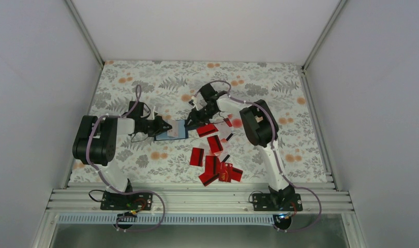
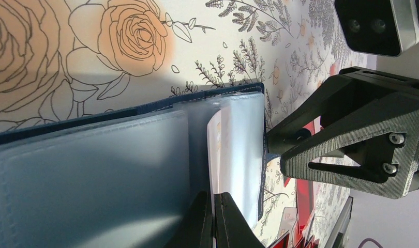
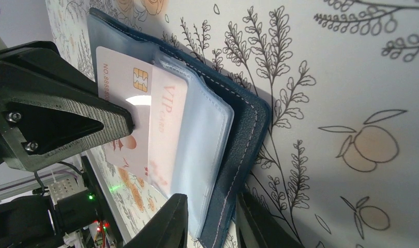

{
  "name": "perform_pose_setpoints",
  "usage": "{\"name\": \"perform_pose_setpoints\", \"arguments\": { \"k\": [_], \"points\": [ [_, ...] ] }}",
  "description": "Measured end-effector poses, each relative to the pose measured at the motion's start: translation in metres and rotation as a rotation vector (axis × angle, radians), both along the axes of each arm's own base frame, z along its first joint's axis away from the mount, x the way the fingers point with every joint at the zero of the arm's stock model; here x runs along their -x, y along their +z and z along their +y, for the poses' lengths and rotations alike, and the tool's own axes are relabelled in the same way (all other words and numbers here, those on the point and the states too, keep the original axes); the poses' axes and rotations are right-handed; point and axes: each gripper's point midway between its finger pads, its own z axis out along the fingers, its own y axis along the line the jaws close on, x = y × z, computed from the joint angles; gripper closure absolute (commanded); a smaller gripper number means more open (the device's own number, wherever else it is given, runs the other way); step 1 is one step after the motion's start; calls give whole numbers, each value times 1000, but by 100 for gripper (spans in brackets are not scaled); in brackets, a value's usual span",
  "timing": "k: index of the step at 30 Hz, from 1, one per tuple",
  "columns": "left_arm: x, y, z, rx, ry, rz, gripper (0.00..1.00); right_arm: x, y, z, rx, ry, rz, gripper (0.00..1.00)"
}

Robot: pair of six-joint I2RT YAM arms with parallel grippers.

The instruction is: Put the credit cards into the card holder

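Observation:
The white credit card is poking out of the sleeve. My left gripper needs to open wide and push the card's exposed edge toward the outer edge of the holder.
The card holder lies open on the floral cloth, navy outside with pale clear sleeves inside. My left gripper is shut on the edge of a white credit card with a gold chip. The card sits partway inside a sleeve. My right gripper is closed over the holder's right edge, one finger on the sleeves and one under the navy cover. Several red credit cards lie scattered just right of and nearer than the holder.
The two grippers face each other closely across the holder; the right one fills the right of the left wrist view. Red cards lie just under it. White walls enclose the table, and a metal rail runs along the near edge.

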Motion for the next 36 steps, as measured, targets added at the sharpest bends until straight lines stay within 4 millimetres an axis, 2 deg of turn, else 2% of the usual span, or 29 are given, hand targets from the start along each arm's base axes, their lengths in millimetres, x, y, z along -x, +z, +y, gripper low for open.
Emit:
{"name": "perform_pose_setpoints", "arguments": {
  "k": [17,28,36],
  "points": [
    [-1,0,-7,1,2,9,98,1,0,2,-20,-9,6,78],
    [-1,0,-20,9,-17,5,97,1,0,2,-25,-12,12,78],
    [0,-5,-19,-44,-12,27,85,1,0,2,-28,-12,12,78]
  ]
}}
